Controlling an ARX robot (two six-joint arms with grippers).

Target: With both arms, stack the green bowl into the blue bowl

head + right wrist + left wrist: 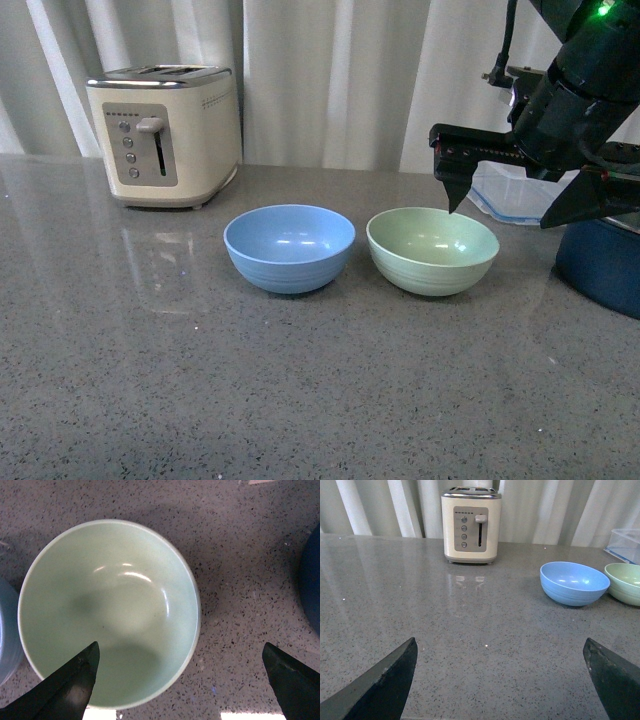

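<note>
I expect the green bowl (pixel 625 586) to keep its rim above the blue bowl's rim when I lower it into the blue bowl (pixel 574 583), as both look alike in size.
The blue bowl (pixel 289 247) and the green bowl (pixel 432 250) stand upright side by side on the grey countertop, blue on the left, a small gap between them. Both are empty. My right gripper (pixel 505 207) hangs open above the green bowl's right rim, touching nothing. In the right wrist view the green bowl (pixel 110 610) lies below, with one finger over its inside and the other over bare counter; the gripper (pixel 180 650) straddles the rim. My left gripper (pixel 500 645) is open and empty over bare counter, well short of the blue bowl (pixel 574 582) and the green bowl (pixel 625 582).
A cream toaster (pixel 165 135) stands at the back left. A dark navy pot (pixel 600 265) sits at the right edge, close to my right arm. A clear plastic container (pixel 510 190) is behind the green bowl. White curtains close off the back.
</note>
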